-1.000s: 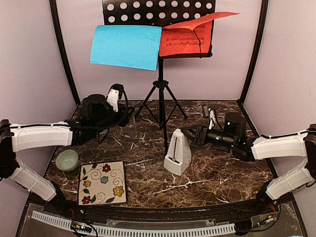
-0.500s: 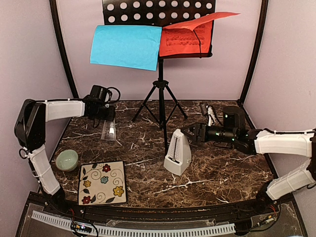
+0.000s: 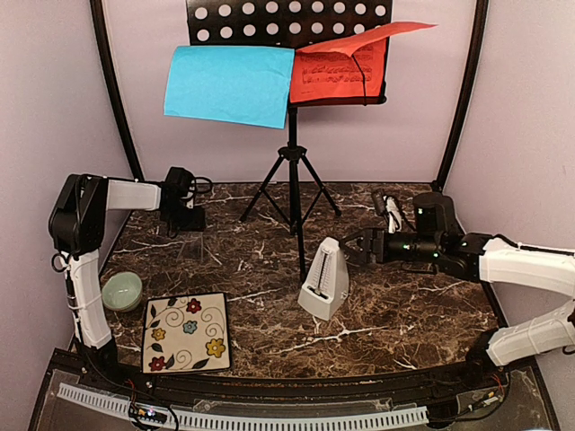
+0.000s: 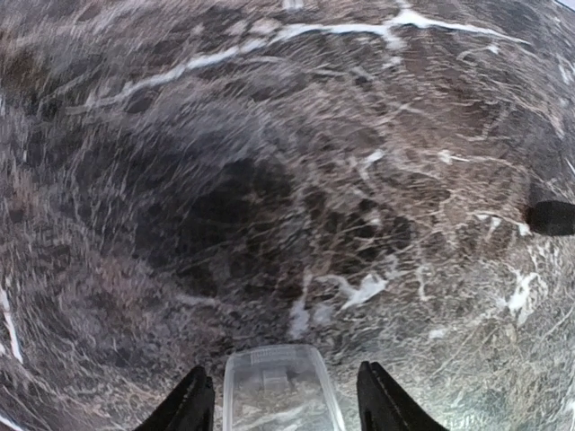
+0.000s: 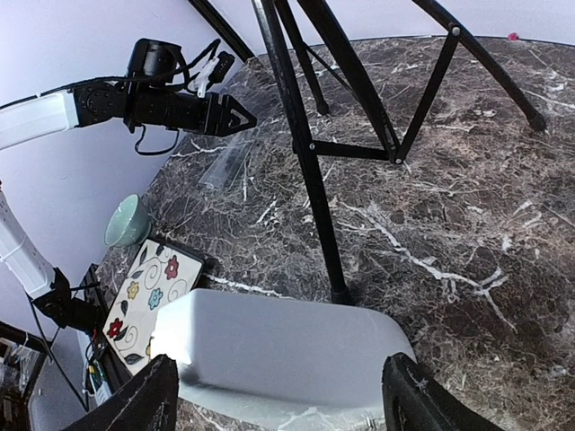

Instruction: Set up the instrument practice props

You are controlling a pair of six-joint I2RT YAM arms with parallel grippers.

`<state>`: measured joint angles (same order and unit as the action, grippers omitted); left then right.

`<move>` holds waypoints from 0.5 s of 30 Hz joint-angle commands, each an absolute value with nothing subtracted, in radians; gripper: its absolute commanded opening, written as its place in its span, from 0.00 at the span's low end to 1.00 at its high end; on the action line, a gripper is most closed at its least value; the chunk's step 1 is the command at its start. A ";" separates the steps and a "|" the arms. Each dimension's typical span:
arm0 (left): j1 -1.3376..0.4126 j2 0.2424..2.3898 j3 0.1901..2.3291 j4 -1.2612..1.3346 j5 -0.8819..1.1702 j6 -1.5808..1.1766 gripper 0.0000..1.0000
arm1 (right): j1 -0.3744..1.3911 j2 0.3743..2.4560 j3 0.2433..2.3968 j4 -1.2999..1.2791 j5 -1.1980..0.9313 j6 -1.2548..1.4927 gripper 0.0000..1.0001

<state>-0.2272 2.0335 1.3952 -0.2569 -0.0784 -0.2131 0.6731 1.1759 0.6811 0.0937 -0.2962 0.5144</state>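
The robot's left gripper should help straighten the metronome's base (image 3: 314,306) before the right gripper moves the pendulum, because the metronome's pendulum side (image 3: 321,276) slants away from the right gripper.
The black tripod music stand (image 3: 292,171) stands at the back middle, with a blue sheet (image 3: 229,85) and a red sheet (image 3: 337,72) on its perforated desk. In front of it stands the white pyramid metronome (image 3: 322,283). My right gripper (image 3: 353,244) is open beside the metronome's top. In the right wrist view the metronome (image 5: 278,355) lies between the right gripper's (image 5: 280,364) spread fingers. At the far left my left gripper (image 3: 187,223) is open over a clear plastic piece (image 3: 191,247). In the left wrist view that piece (image 4: 274,395) sits between the fingers with gaps on both sides.
A pale green bowl (image 3: 121,290) and a flower-patterned tile (image 3: 186,330) lie at the front left. The stand's legs (image 5: 314,180) spread over the marble table (image 3: 404,314) just behind the metronome. Black frame posts rise at both back corners.
My left arm has come down to the table with the clear piece, and its jaws have widened. The right gripper's jaws have also widened by the metronome's top.
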 commanded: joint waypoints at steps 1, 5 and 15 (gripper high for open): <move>-0.221 2.011 1.402 -0.295 -0.057 -0.227 0.72 | 0.669 1.129 0.672 0.063 -0.278 0.523 0.79; -0.221 1.944 1.363 -0.271 -0.042 -0.230 0.95 | 0.669 1.102 0.667 0.040 -0.268 0.529 0.80; -0.351 1.553 0.943 0.068 0.144 -0.131 0.93 | 0.669 1.119 0.518 0.006 -0.154 0.581 0.70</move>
